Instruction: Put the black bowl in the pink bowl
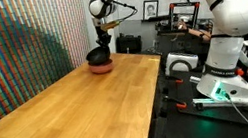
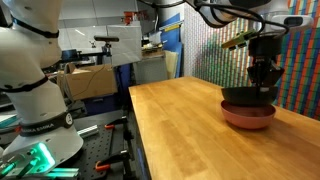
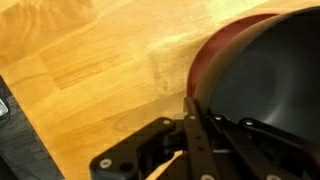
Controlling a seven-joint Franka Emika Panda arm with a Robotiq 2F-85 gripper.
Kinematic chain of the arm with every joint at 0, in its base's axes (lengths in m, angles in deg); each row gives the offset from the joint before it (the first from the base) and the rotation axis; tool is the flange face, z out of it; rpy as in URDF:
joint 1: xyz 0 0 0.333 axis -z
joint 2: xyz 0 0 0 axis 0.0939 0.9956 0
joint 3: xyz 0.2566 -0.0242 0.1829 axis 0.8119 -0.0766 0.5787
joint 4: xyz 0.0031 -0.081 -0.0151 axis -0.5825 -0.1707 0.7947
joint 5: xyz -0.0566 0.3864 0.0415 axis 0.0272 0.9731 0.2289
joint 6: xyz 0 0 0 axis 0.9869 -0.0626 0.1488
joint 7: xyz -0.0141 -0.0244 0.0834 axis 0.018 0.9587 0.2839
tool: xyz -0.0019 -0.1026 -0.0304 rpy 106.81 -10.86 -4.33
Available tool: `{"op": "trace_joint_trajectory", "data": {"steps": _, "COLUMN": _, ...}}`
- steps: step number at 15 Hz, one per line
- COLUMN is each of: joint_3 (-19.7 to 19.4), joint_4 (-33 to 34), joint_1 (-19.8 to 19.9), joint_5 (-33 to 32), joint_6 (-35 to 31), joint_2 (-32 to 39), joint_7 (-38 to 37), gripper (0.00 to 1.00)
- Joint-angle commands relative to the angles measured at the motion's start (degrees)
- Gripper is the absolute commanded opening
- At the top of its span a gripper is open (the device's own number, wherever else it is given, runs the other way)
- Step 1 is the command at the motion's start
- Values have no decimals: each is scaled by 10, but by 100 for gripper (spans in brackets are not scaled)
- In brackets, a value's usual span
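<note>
The black bowl (image 2: 244,96) is hanging upright above the pink bowl's opening (image 2: 247,108), so my gripper should go on down until the black bowl rests inside, before it lets go.
The black bowl (image 2: 250,97) is held just above the pink bowl (image 2: 248,118) at the far end of the wooden table, and both show in an exterior view (image 1: 97,56) (image 1: 101,68). My gripper (image 2: 263,80) comes down from above onto the black bowl's rim; it also shows in an exterior view (image 1: 106,44). In the wrist view my gripper (image 3: 196,100) has its fingers closed over the rim of the black bowl (image 3: 275,70). The pink bowl's rim (image 3: 212,52) shows around the black bowl.
The wooden table (image 1: 81,117) runs long toward the camera. A colourful patterned wall (image 1: 9,48) stands along one side. My own base (image 1: 226,57) and cluttered benches stand beyond the table's other edge.
</note>
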Motion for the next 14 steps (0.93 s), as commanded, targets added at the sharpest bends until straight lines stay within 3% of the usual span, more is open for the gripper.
{"op": "trace_joint_trajectory", "data": {"steps": 1, "joint_3": 1, "joint_4": -70, "joint_1": 13, "joint_5": 25, "joint_6": -47, "joint_2": -31, "joint_7": 4, "gripper": 1}}
{"op": "trace_joint_trajectory", "data": {"steps": 5, "joint_3": 3, "joint_4": -119, "joint_1": 14, "joint_5": 46, "joint_6": -108, "joint_2": -23, "joint_7": 0, "gripper": 1}}
{"op": "trace_joint_trajectory", "data": {"steps": 6, "joint_3": 5, "joint_4": -125, "joint_1": 14, "joint_5": 54, "joint_6": -118, "joint_2": -19, "joint_7": 0, "gripper": 30}}
{"op": "trace_joint_trajectory", "data": {"steps": 8, "joint_3": 8, "joint_4": -133, "joint_1": 14, "joint_5": 70, "joint_6": -135, "joint_2": -15, "joint_7": -1, "gripper": 37}}
{"op": "trace_joint_trajectory", "data": {"steps": 14, "joint_3": 20, "joint_4": -126, "joint_1": 12, "joint_5": 99, "joint_6": -129, "joint_2": -34, "joint_7": 17, "gripper": 84}}
